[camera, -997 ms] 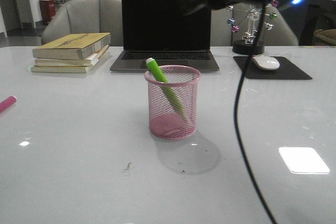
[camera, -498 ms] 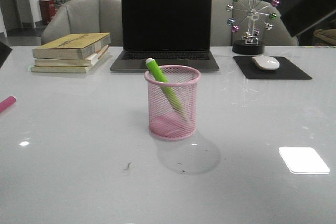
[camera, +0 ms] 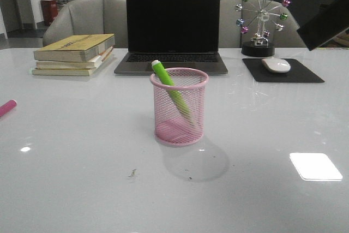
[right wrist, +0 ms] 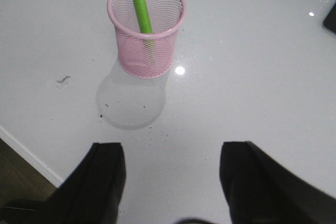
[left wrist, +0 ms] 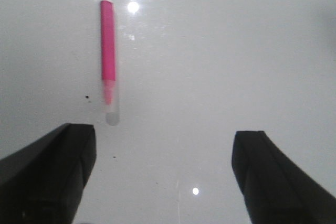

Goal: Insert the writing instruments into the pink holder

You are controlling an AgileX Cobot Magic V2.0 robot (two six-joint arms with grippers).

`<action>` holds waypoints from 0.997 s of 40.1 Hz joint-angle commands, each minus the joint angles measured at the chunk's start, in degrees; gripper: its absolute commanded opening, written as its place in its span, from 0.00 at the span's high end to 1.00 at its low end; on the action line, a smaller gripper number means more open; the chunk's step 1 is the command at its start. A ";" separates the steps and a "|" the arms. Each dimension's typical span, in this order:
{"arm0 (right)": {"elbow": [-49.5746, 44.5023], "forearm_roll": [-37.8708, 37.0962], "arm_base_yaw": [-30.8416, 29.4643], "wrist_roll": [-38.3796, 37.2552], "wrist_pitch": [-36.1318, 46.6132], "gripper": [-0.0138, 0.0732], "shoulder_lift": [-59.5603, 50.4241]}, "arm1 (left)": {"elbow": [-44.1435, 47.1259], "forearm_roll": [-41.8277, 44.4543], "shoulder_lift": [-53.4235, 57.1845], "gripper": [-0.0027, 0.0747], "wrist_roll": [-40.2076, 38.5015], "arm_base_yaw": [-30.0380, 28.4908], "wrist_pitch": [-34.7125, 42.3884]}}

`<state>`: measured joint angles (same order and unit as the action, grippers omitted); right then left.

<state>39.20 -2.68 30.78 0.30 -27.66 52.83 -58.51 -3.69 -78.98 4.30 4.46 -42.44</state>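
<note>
My gripper will let go of the magenta marker (camera: 7, 108) inside the wide pink holder, and the magenta marker will tip against the holder's rim, because the lime green marker (camera: 173, 92) leans in the holder.
The pink wire-mesh holder (camera: 179, 106) stands mid-table with the lime green marker (camera: 170, 89) leaning inside it, white end up. Both show in the right wrist view too, holder (right wrist: 146, 30) and green marker (right wrist: 138, 3). The magenta marker (camera: 6, 107) lies flat on the table at the far left edge of the front view. In the left wrist view the magenta marker (left wrist: 108, 45) lies beyond my open left gripper (left wrist: 164, 145), nothing between the fingers. My right gripper (right wrist: 172, 153) hangs open and empty, some way from the holder. A dark part of the right arm (camera: 326, 24) shows at the front view's right edge.
A laptop (camera: 172, 31) stands behind the holder. Stacked books (camera: 73, 53) lie back left. A mouse (camera: 276, 65) on a dark pad (camera: 283, 71) and a ferris-wheel ornament (camera: 262, 23) stand back right. The table's front edge (right wrist: 26, 153) shows in the right wrist view.
The right arm and its cable, which hung across the upper right a second ago, have pulled away to the right edge. Holder and markers have not moved.
</note>
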 commanded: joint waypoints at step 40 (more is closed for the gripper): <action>1.58 -0.20 -0.04 0.67 3.66 0.26 -0.83 | -34.51 1.52 -39.00 0.21 0.75 -4.73 -4.59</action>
<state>39.20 -2.68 30.78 0.30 -27.73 52.83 -90.63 -2.03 -120.26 4.67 -0.18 -47.73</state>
